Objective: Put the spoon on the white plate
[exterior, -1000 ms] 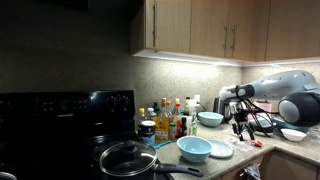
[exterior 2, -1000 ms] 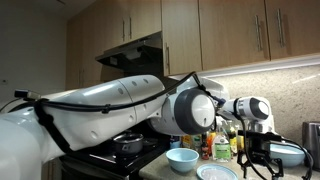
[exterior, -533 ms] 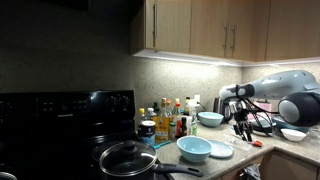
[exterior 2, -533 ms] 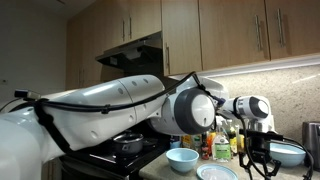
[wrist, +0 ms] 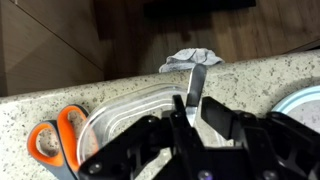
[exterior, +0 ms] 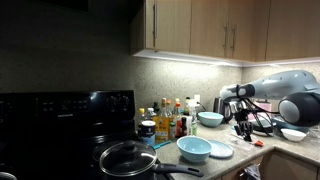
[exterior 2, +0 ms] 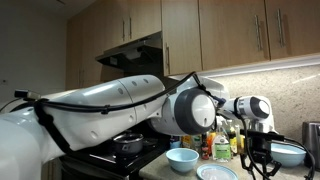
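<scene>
Next, I open my gripper, move farther in over the tray and grip the spoon there before lifting, since my gripper straddles it close to its handle's end [wrist: 199, 74].
In the wrist view the spoon [wrist: 195, 84] lies with its metal handle pointing away over a clear plastic container [wrist: 125, 112]. My gripper [wrist: 192, 113] straddles that handle. The jaws have narrowed around it: one finger [wrist: 177, 118] touches the handle, and a small dark gap still shows on the other side. The light blue plate's rim [wrist: 308, 104] peeks in at the right edge. In both exterior views the gripper [exterior: 241, 130] [exterior 2: 262, 169] hangs low over the counter beside the flat light blue plate [exterior: 220, 149] [exterior 2: 217, 172]. There the spoon is too small to make out.
Orange-handled scissors [wrist: 52, 140] lie beside the container and a crumpled cloth [wrist: 190, 58] sits past it at the counter's edge. A light blue bowl [exterior: 194, 149], a second bowl [exterior: 210, 118], a small white bowl [exterior: 293, 133], bottles [exterior: 170, 120] and a lidded pot [exterior: 127, 158] crowd the counter and stove.
The arm has stayed in place over the counter. The exterior views are too small to show the jaws moving.
</scene>
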Controlling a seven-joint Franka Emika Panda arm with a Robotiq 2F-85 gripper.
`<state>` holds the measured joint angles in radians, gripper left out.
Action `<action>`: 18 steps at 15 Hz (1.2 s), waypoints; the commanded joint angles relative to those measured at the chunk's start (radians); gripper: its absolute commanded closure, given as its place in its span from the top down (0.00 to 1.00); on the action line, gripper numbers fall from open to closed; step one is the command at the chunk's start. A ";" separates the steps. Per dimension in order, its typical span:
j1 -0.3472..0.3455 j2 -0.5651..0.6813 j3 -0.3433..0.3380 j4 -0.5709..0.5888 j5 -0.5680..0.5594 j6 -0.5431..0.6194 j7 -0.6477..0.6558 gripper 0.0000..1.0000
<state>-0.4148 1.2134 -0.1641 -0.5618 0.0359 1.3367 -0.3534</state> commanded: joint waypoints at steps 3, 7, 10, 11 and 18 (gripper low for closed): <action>-0.004 -0.004 -0.001 -0.022 -0.003 -0.001 -0.014 0.40; -0.002 0.002 -0.001 0.000 0.000 -0.002 0.000 0.50; -0.001 0.005 0.000 0.001 0.002 -0.004 0.003 0.69; -0.001 0.008 0.001 0.001 0.003 -0.010 0.004 0.75; -0.013 0.018 0.007 0.002 0.014 -0.026 0.002 1.00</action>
<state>-0.4164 1.2301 -0.1643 -0.5620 0.0373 1.3319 -0.3528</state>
